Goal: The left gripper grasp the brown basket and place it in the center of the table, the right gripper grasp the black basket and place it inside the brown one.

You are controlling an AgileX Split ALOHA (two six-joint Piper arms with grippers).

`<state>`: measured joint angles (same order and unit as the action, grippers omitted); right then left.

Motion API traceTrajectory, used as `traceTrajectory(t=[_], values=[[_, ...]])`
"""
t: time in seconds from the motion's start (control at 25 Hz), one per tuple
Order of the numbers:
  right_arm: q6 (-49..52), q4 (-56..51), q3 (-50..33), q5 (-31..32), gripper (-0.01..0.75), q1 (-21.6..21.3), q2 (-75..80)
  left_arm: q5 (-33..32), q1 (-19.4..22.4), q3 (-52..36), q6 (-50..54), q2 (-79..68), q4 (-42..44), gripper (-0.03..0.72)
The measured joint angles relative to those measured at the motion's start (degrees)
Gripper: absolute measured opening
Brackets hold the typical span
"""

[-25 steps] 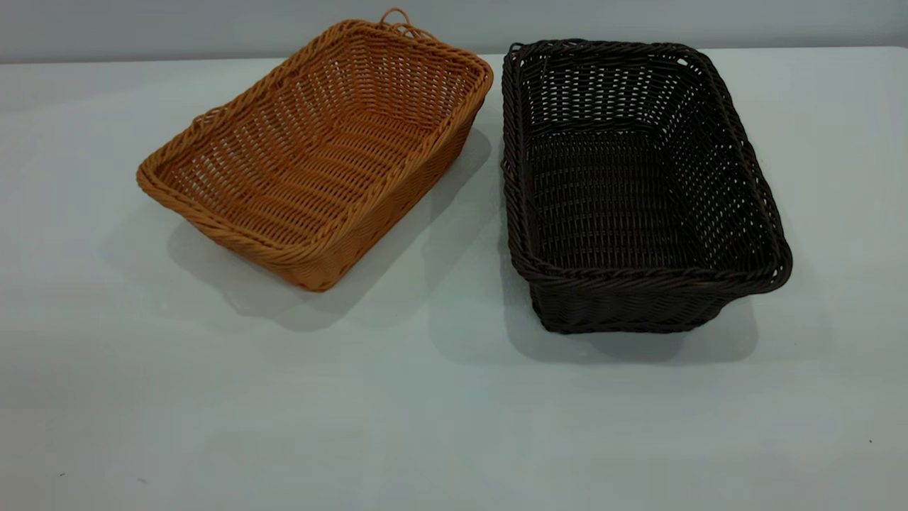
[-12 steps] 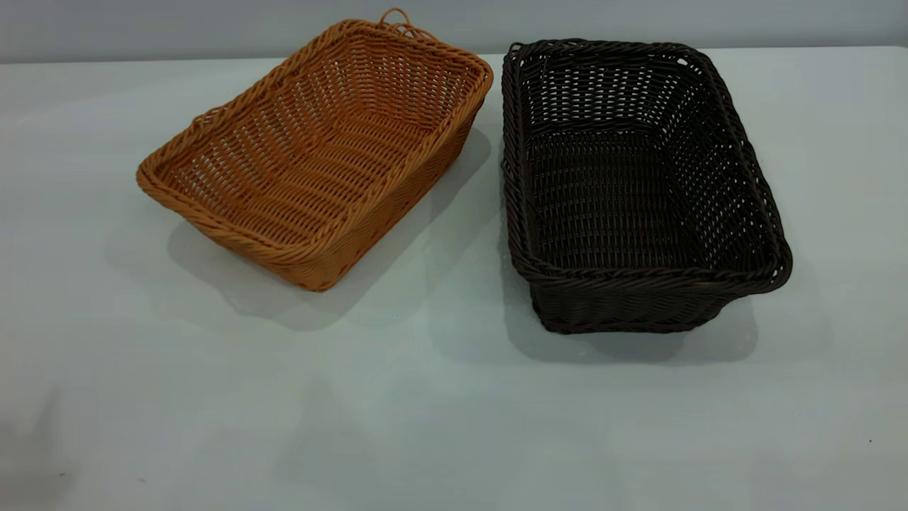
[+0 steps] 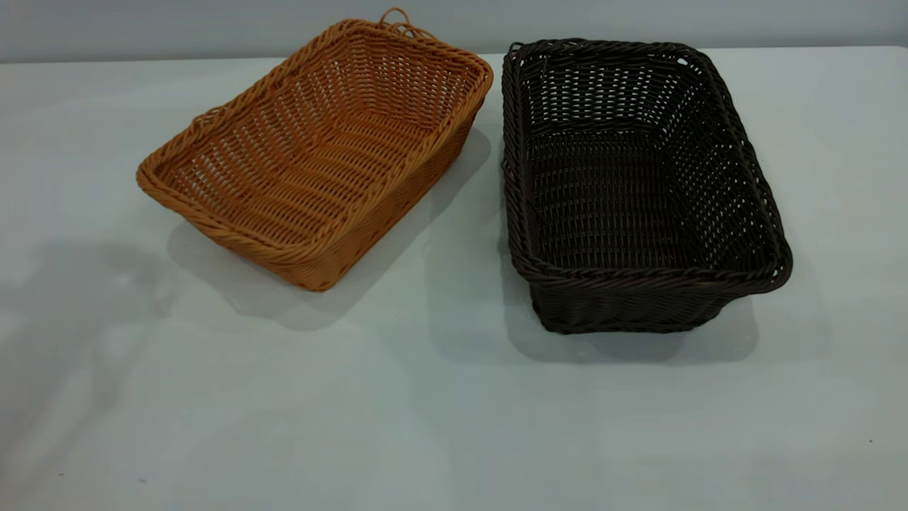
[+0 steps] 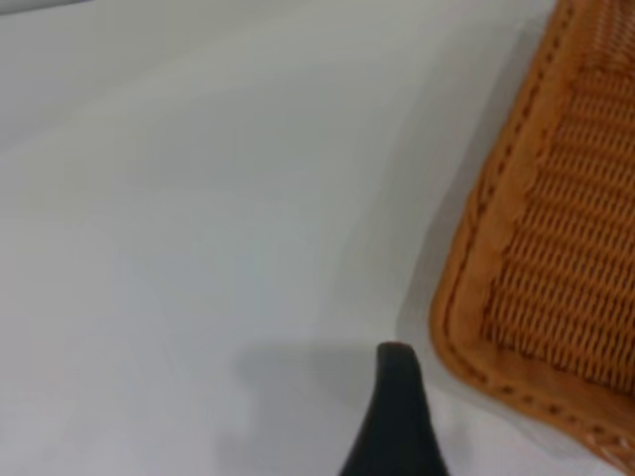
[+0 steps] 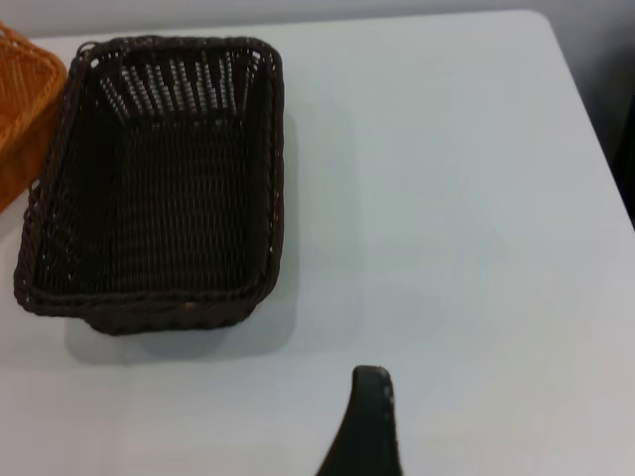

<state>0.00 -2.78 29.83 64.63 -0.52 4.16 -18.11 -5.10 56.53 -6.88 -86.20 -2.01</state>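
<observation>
The brown basket's long rim (image 3: 262,80) away from the black basket borders open table (image 3: 189,101), so the robot's left gripper should keep heading there until its fingers straddle the brown basket's rim.
The brown basket (image 3: 319,149) stands at an angle on the table (image 3: 425,426), left of centre and towards the back. The black basket (image 3: 631,184) stands right beside it, empty. Neither gripper shows in the exterior view. In the left wrist view my left gripper (image 4: 492,416) hovers over the table just off a corner of the brown basket (image 4: 556,248); only one black finger (image 4: 395,407) shows. In the right wrist view my right gripper (image 5: 447,416) is above bare table, apart from the black basket (image 5: 159,188); one finger (image 5: 367,416) shows.
The table's back edge (image 3: 106,62) meets a grey wall. Its right edge and corner show in the right wrist view (image 5: 585,119). A soft shadow lies on the table at the front left (image 3: 85,298).
The baskets have not moved. A shadow has spread over the table's front left, towards the brown basket.
</observation>
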Motion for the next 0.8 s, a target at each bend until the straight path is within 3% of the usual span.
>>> traceTrajectory(t=[0.36,0.8], values=[[0.0,-2.5,1.9,-3.7,0.592,0.0,14.4,1.2,-5.7,17.5,-10.4,-24.7,-0.2,0.53],[0.0,-7.5,1.9,-6.8,0.592,0.0,33.4,1.2,-6.5,34.8,-11.9,-44.6,-0.2,0.53]])
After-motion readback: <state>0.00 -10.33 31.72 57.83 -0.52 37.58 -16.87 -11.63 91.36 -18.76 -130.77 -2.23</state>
